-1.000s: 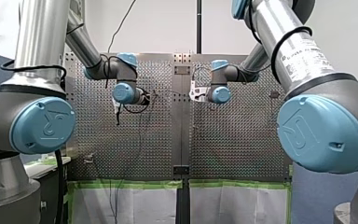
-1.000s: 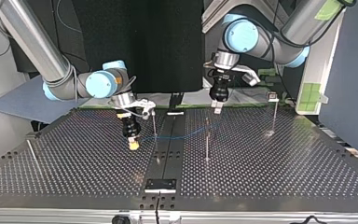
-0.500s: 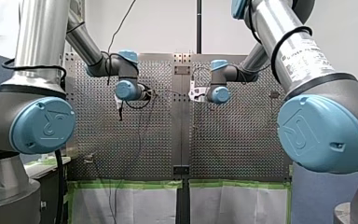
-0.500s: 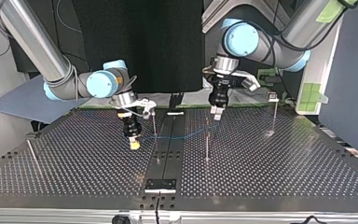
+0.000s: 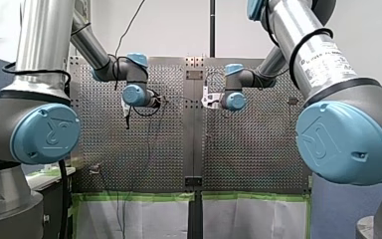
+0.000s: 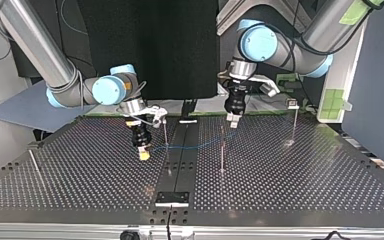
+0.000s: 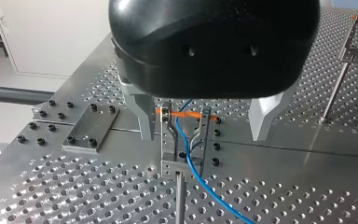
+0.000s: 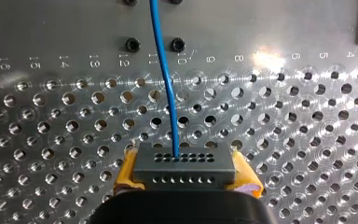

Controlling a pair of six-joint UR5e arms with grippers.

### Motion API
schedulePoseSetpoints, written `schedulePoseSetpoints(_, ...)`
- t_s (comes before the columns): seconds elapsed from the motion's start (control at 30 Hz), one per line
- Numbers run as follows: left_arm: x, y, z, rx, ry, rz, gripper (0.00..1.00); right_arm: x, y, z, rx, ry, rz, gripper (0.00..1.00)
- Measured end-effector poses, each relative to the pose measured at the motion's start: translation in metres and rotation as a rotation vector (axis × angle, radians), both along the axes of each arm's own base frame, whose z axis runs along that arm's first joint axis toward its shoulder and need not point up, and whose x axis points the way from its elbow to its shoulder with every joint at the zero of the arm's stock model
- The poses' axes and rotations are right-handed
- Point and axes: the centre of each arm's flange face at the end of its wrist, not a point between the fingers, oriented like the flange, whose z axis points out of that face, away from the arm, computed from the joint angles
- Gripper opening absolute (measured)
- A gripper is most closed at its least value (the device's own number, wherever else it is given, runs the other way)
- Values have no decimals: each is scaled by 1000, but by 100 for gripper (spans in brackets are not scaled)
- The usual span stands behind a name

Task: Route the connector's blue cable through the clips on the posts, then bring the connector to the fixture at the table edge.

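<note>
The blue cable (image 8: 163, 59) stands out from the connector's side (image 8: 175, 157) in a gentle bow, so the cable will bend aside smoothly when I carry the connector.
My right gripper (image 8: 186, 179) is shut on the dark grey connector (image 8: 184, 163), its yellow pads on both sides. The blue cable (image 8: 165, 84) leaves the connector's face and runs ahead over the perforated table. In the top view this gripper (image 6: 143, 153) hangs low over the table at the left of the centre strip. The cable (image 6: 195, 146) runs past a thin post (image 6: 165, 131) to a second post (image 6: 222, 150). My left gripper (image 7: 203, 133) is open, its metal fingers (image 7: 142, 116) astride that post's clip (image 7: 182, 140). The cable (image 7: 186, 149) passes through the clip.
A third post with a clip (image 6: 294, 122) stands at the top view's right. A leaning rod (image 6: 34, 162) is at its left. A black plate (image 6: 171, 198) sits on the centre strip at the near table edge. Bolted plates (image 7: 86, 137) lie beside my left gripper.
My left gripper has shifted slightly and come down over the second post's clip. My right gripper with the connector has stayed where it was.
</note>
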Motion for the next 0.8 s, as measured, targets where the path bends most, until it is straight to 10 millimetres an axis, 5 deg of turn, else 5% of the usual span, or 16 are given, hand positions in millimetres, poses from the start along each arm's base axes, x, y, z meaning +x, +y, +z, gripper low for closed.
schedulePoseSetpoints(0.8, -8, -14, 9, 77, 1, 24, 100, -1, 0, 0, 5, 4, -2, 0)
